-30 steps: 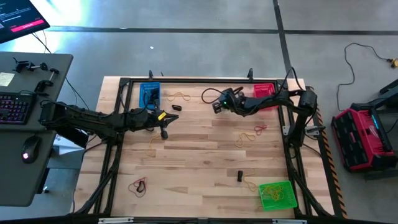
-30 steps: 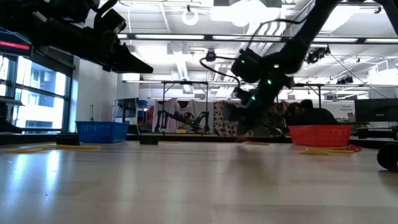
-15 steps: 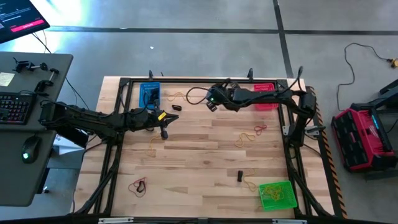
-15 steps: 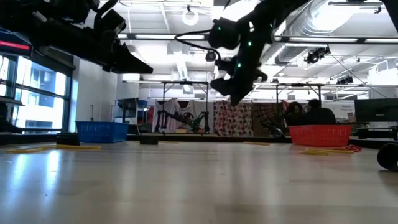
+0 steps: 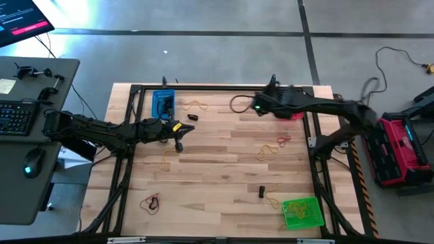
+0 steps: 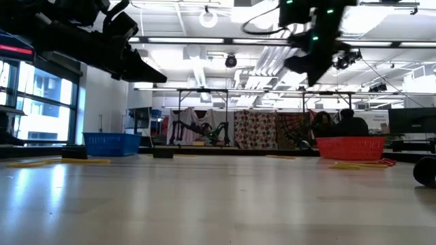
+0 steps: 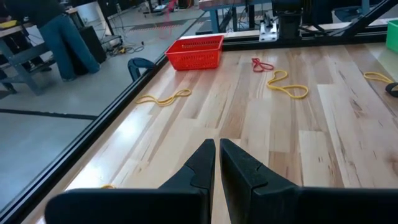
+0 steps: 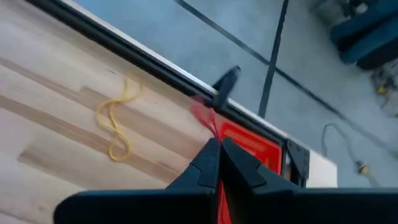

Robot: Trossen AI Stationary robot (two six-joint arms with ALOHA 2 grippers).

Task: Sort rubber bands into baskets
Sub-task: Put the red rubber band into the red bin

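I keep moving my right gripper toward the open, matching red basket (image 8: 254, 145) and let go low inside it, because the red rubber band (image 8: 203, 114) is clear of the wood.
My right gripper (image 5: 255, 106) (image 8: 216, 144) is high above the table's far side, just left of the red basket (image 5: 289, 108) (image 8: 252, 144), and is shut on a red rubber band (image 8: 201, 114). My left gripper (image 5: 181, 131) (image 7: 217, 155) is shut and empty, in the air near the blue basket (image 5: 163, 102). The green basket (image 5: 302, 211) stands at the near right. Loose bands lie flat on the wood: yellow (image 5: 196, 105), black (image 5: 191, 117), yellow (image 5: 166, 157), red (image 5: 150, 202), and yellow and red (image 5: 274, 145). My right gripper pinches the red rubber band between its two fingertips, where the band's end (image 8: 212, 134) meets them. The fingers slant down from above. The rest of the thin loop sticks out past the tips, lifted clear of the table.
A black frame rail (image 5: 224, 87) runs around the table. A small black piece (image 5: 261, 191) and a yellow band (image 5: 272, 200) lie near the green basket. A red and black case (image 5: 397, 150) sits on the floor to the right. People show in the room behind.
My right gripper has risen from just above the table to well above it. It went first a little toward the far left, then toward the table's right edge and the red basket. The right arm has swung outward over the right edge.
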